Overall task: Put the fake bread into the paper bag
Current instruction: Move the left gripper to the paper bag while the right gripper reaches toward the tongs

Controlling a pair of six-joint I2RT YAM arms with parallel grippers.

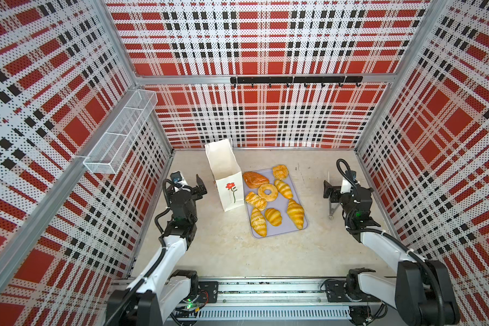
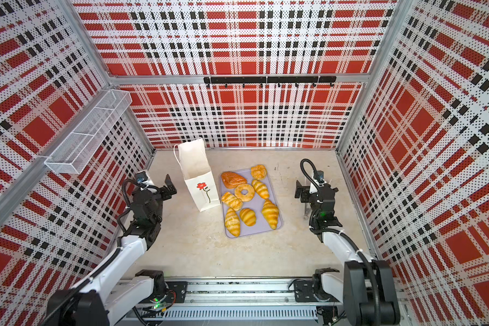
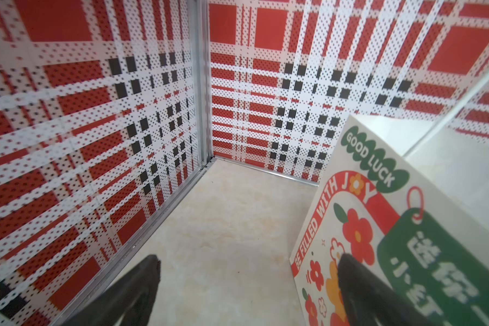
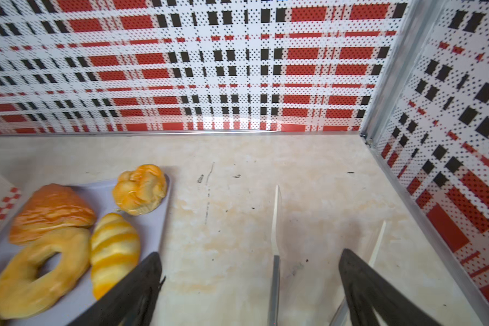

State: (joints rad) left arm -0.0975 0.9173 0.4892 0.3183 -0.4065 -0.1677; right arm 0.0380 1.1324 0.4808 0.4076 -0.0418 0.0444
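The paper bag stands crooked (image 1: 244, 203) against the lilac tray. My left gripper should pull the bag straight while my right gripper goes to grab the tongs (image 4: 276, 274).
The white paper bag (image 1: 225, 175) (image 2: 196, 175) stands upright with its mouth open, a red flower on its front. To its right the fake bread lies on a lilac tray (image 1: 277, 232): a dark loaf (image 1: 255, 179), a bun (image 1: 280, 172), a doughnut (image 1: 267, 192), a flaky square (image 1: 256, 200) and several croissants (image 1: 295, 213). My left gripper (image 1: 201, 186) (image 3: 249, 259) hangs open and empty left of the bag (image 3: 378, 211). My right gripper (image 1: 328, 192) (image 4: 249, 258) is open right of the tray (image 4: 150, 225), over metal tongs. The doughnut (image 4: 40, 276) and a croissant (image 4: 113, 248) show beside it.
Metal tongs with white tips (image 1: 330, 199) (image 4: 275, 225) lie on the table under the right gripper. A wire basket (image 1: 119, 132) hangs on the left wall and a black hook rail (image 1: 294, 80) on the back wall. Plaid walls enclose the table on three sides.
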